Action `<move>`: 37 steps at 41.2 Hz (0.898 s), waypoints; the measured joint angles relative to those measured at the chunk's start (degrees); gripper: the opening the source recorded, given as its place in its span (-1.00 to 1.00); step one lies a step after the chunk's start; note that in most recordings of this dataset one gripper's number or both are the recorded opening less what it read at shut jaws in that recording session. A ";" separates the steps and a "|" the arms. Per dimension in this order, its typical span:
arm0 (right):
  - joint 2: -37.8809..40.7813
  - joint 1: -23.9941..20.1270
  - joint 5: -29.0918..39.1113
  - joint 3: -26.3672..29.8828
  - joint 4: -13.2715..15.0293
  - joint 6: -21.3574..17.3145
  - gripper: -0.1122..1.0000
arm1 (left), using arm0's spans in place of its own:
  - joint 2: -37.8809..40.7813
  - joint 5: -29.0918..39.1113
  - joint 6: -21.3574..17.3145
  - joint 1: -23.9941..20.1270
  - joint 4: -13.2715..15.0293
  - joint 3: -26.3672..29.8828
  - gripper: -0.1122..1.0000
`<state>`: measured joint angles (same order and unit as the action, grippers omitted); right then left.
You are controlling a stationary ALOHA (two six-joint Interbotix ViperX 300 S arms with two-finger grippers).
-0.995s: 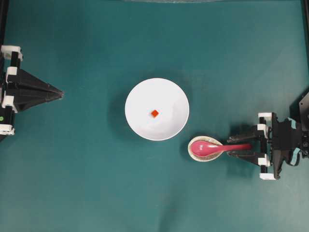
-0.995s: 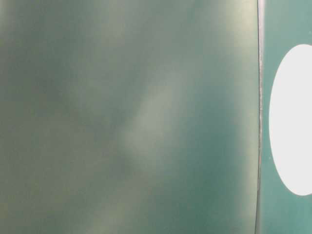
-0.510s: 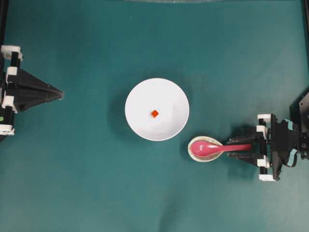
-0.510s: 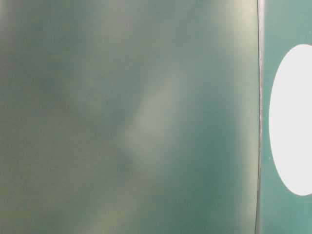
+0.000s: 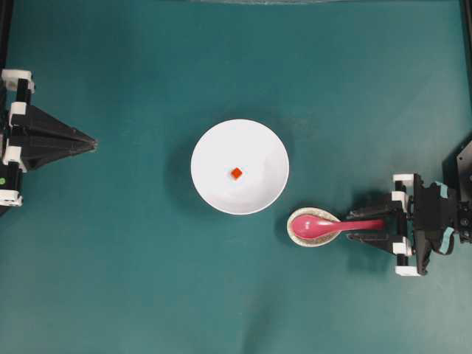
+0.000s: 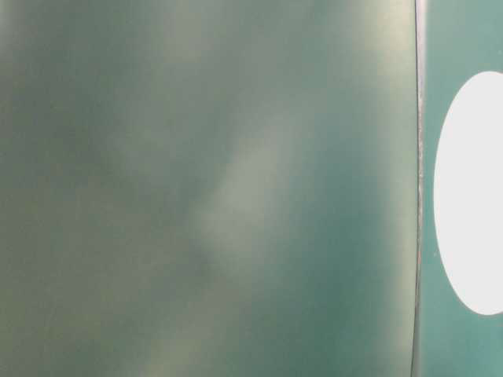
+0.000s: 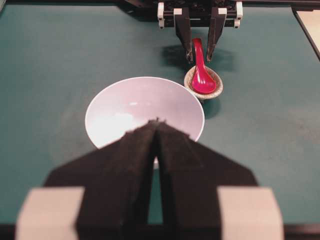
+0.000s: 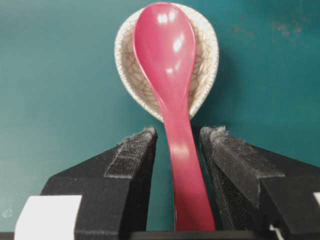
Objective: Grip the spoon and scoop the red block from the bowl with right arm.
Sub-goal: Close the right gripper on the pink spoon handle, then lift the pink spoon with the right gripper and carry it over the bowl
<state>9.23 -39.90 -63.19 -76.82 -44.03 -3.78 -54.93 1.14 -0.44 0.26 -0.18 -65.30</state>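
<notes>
I expect the red block to slide ahead of the spoon toward the bowl's rim when I scoop, since it sits loose in the smooth white bowl.
The glossy pink-red spoon rests with its scoop in a small speckled dish, handle pointing right. My right gripper stands open astride the handle. In the right wrist view the handle runs between the pads of the right gripper, with a gap on the left and the right pad close by. The spoon is not lifted. The tiny red block lies in the middle of the white bowl. My left gripper is shut and empty at the far left, and in the left wrist view the left gripper hides the block.
The speckled beige dish sits right of and in front of the bowl, with a clear gap between them. In the left wrist view the dish and spoon lie beyond the bowl. Green mat lies all around. The table-level view is blurred.
The right wrist shifted very slightly a second ago and has been still since. Its jaws stay open round the handle. The spoon, block and left arm have not moved.
</notes>
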 measured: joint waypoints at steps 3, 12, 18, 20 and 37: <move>0.00 -0.09 -0.18 0.00 0.00 0.00 0.06 | 0.00 0.00 0.00 0.00 0.00 0.00 -0.80; 0.00 0.00 -0.79 0.00 0.00 0.00 0.06 | 0.00 0.00 0.00 0.09 -0.09 0.00 -0.80; 0.00 0.00 -0.88 0.00 0.00 0.00 -0.02 | 0.00 0.00 0.00 0.09 0.00 0.00 -0.80; -0.09 0.00 -0.88 0.00 0.00 0.00 -0.07 | 0.00 0.00 0.00 0.00 0.00 0.00 -0.80; 0.00 0.00 -0.88 -0.09 0.00 0.00 -0.37 | 0.00 0.00 0.00 0.00 0.00 0.00 -0.80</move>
<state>9.23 -39.90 -64.07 -76.90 -44.03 -3.78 -54.93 1.14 -0.44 0.26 -0.18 -65.30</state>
